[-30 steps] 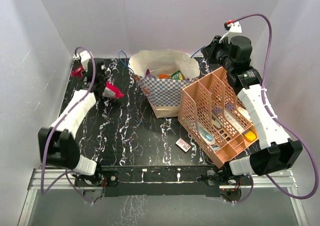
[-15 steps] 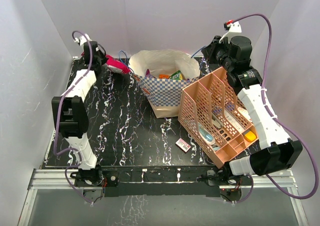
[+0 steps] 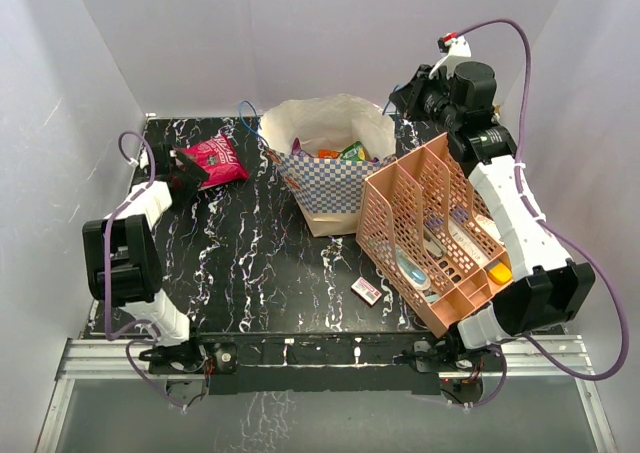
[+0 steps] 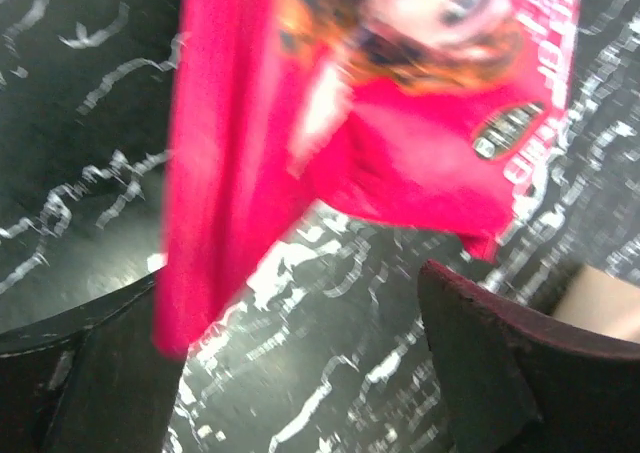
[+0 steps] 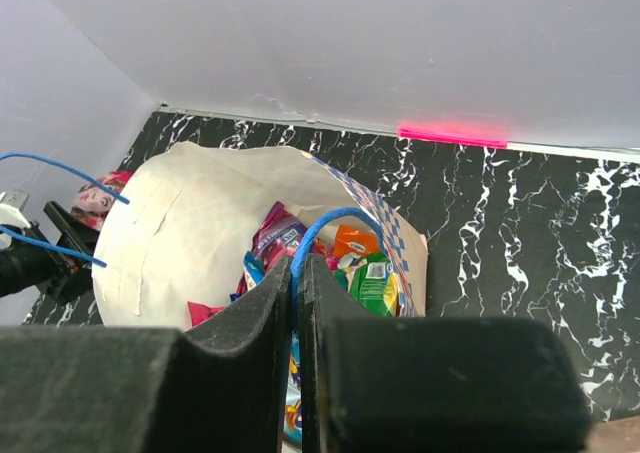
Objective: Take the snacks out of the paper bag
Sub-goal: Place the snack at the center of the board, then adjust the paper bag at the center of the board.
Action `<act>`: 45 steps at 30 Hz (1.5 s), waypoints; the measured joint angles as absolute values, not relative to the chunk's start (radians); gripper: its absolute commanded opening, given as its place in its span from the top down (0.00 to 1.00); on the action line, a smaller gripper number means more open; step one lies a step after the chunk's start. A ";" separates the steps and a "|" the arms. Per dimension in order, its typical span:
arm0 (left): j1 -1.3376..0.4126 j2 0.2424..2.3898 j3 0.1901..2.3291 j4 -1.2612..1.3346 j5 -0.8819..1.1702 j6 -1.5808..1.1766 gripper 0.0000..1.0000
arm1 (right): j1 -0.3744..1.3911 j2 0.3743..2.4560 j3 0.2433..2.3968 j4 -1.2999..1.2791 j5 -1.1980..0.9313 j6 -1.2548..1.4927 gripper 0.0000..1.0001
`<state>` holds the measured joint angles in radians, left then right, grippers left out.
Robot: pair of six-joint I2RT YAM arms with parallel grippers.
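The robot's right gripper is holding one blue handle (image 3: 388,105) and the other handle stands free, so the left gripper should go on toward that free loop (image 3: 242,106) and close there.
The blue-and-white checkered paper bag (image 3: 330,168) stands open at the back middle of the table. Inside it lie snacks: a green pack (image 5: 372,281), an orange pack (image 5: 352,241) and a purple packet (image 5: 275,231). My right gripper (image 5: 298,265) hangs over the bag's right rim, shut on its blue cord handle (image 5: 325,228). At the far left, a pink-red snack bag (image 3: 213,160) lies on the table. My left gripper (image 3: 183,170) is just beside it, open, its fingers (image 4: 480,343) spread wide, with the pink-red snack bag (image 4: 400,143) just ahead of them.
A peach perforated file rack (image 3: 430,228) holding small items stands to the right of the bag. A small white-pink box (image 3: 366,291) lies in front of the rack. White walls close in the table on three sides.
My left arm lowered the pink-red bag at the far left, set it on the table and opened. My right gripper kept its hold on the handle and shifted slightly.
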<state>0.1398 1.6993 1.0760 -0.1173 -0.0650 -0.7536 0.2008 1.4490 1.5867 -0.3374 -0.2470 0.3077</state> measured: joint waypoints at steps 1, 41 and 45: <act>0.136 1.681 1.076 -0.129 -0.044 -0.762 0.04 | 0.201 1.464 1.600 -0.337 -0.252 0.313 0.92; -0.121 1.536 1.567 -0.426 0.352 -0.732 0.66 | 0.201 1.552 1.703 -0.369 -0.310 0.444 0.92; -0.121 1.541 1.579 -0.421 0.359 -0.724 0.91 | 0.201 1.552 1.694 -0.363 -0.304 0.445 0.92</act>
<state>-0.1215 1.5406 1.5791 -0.4213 0.3588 -0.7242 0.2008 1.5520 1.6939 -0.3630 -0.3042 0.4450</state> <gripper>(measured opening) 0.215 0.084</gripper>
